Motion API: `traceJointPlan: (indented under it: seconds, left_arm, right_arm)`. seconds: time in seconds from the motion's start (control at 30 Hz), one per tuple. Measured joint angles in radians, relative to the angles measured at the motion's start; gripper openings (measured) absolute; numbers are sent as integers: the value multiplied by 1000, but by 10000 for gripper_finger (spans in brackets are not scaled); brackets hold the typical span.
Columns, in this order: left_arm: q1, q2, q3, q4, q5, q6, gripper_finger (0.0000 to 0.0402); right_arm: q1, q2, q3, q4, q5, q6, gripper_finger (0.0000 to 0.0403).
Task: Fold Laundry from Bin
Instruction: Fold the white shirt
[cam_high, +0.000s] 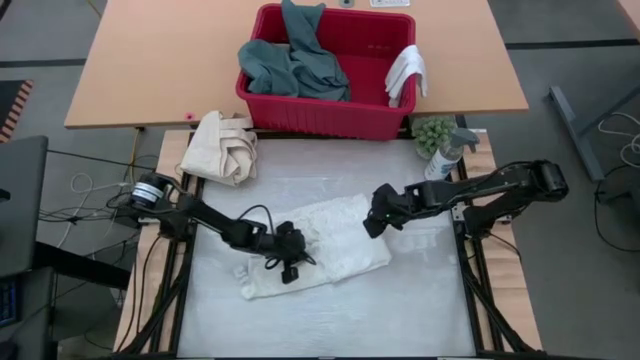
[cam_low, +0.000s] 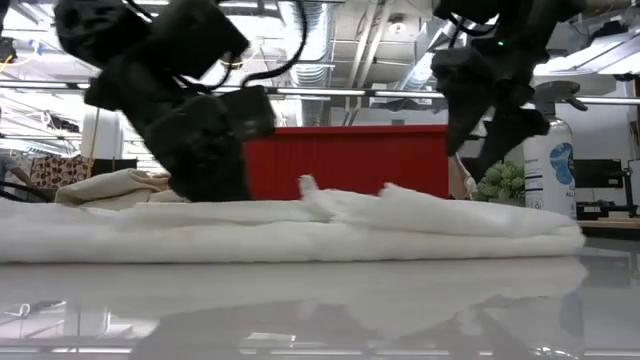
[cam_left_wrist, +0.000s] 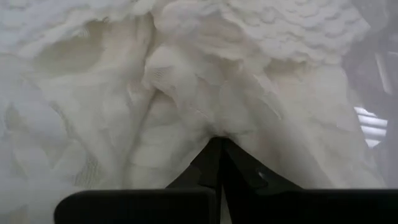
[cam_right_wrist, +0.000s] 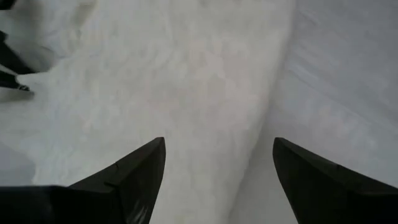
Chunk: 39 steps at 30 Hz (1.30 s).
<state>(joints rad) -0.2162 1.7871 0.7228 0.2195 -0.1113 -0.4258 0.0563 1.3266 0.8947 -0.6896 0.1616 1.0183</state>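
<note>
The towel puckers around the fingers of my left gripper. My left gripper should therefore go to the towel's middle and press down there while my right gripper takes the towel's edge.
A white textured towel lies bunched and partly folded in the middle of the table. My left gripper is shut and sits low on the towel's near left part. My right gripper is open and hangs above the towel's right part, touching nothing. In the right wrist view its fingers stand either side of the towel's edge. Beyond the far edge stands the red bin. A teal-green garment lies in it, and a small white cloth hangs over its rim. My left gripper sets its shut fingertips against the towel's top surface near its near left end. The fingers slant down from the table's left. The towel lies on the table and puckers around the tips. I cannot tell whether a fold is caught between them.
A cream canvas bundle lies at the table's far left corner. A spray bottle and a small green plant stand at the far right, close to my right arm. Bare table surface lies along the near edge.
</note>
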Motion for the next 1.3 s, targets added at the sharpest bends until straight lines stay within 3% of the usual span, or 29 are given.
traceJointPlan:
  seconds: [0.23,0.37,0.5,0.67,0.8,0.93,1.07,1.3]
  left_arm:
    - [66,29,90,-52,95,34,0]
    - [94,-44,124,-186,89,53,0]
    - [115,-149,156,-266,87,66,0]
    - [118,-232,179,-265,83,75,0]
    - [120,-246,181,-71,37,58,0]
    - [148,-147,174,135,51,90,0]
    - [168,26,194,308,136,41,0]
    - [175,183,305,287,146,36,0]
  right_arm:
    - [-92,3,0,-119,-51,-65,320]
    - [-180,2,-9,-113,-81,-177,320]
    - [-257,-21,-87,-12,-200,-224,320]
    - [-269,-40,-171,124,-257,-215,320]
    - [-236,-40,-206,157,-277,-199,320]
    - [-212,-40,-211,163,-276,-193,320]
    - [-191,-40,-211,177,-276,-175,320]
    - [-189,-31,-278,317,-269,-119,320]
